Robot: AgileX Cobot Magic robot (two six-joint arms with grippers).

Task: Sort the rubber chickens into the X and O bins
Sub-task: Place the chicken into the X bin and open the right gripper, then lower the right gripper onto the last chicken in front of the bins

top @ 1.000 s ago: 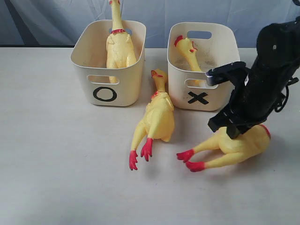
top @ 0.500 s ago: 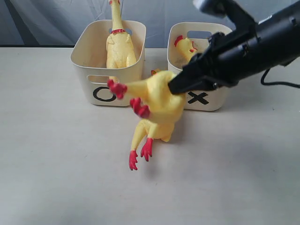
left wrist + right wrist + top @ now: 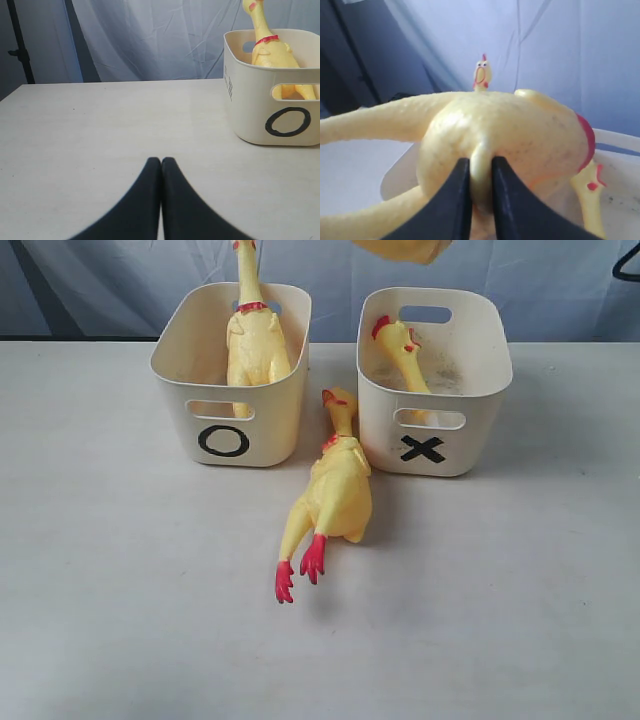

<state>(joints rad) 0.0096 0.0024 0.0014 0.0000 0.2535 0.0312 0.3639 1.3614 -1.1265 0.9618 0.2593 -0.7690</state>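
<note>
I should keep lowering the held chicken (image 3: 405, 249) with my right gripper, because it hangs over the X bin's opening (image 3: 452, 358). I should let go once its body is inside the X bin's rim.
The O bin (image 3: 262, 430) holds an upright rubber chicken (image 3: 255, 340). A chicken's head and neck (image 3: 400, 350) lean inside the X bin (image 3: 480, 430). Another chicken (image 3: 335, 490) lies on the table between the bins, feet toward the front. My right gripper (image 3: 481, 162) is shut on a fold of a fourth chicken's body (image 3: 530, 135), held high; only a yellow edge of this chicken (image 3: 400, 248) shows at the top of the exterior view. My left gripper (image 3: 161, 161) is shut and empty, low over bare table, left of the O bin (image 3: 250, 100).
A pale blue cloth backdrop (image 3: 520, 270) hangs behind the table. In the right wrist view the X bin's rim (image 3: 620, 137) and the head-and-neck piece (image 3: 590, 187) lie below the held chicken. A dark stand (image 3: 17, 45) is at the far left.
My right gripper has lifted the chicken off the table at the right, swung it across in front of the bins, then raised it almost out of the exterior view. The other chickens have not moved.
</note>
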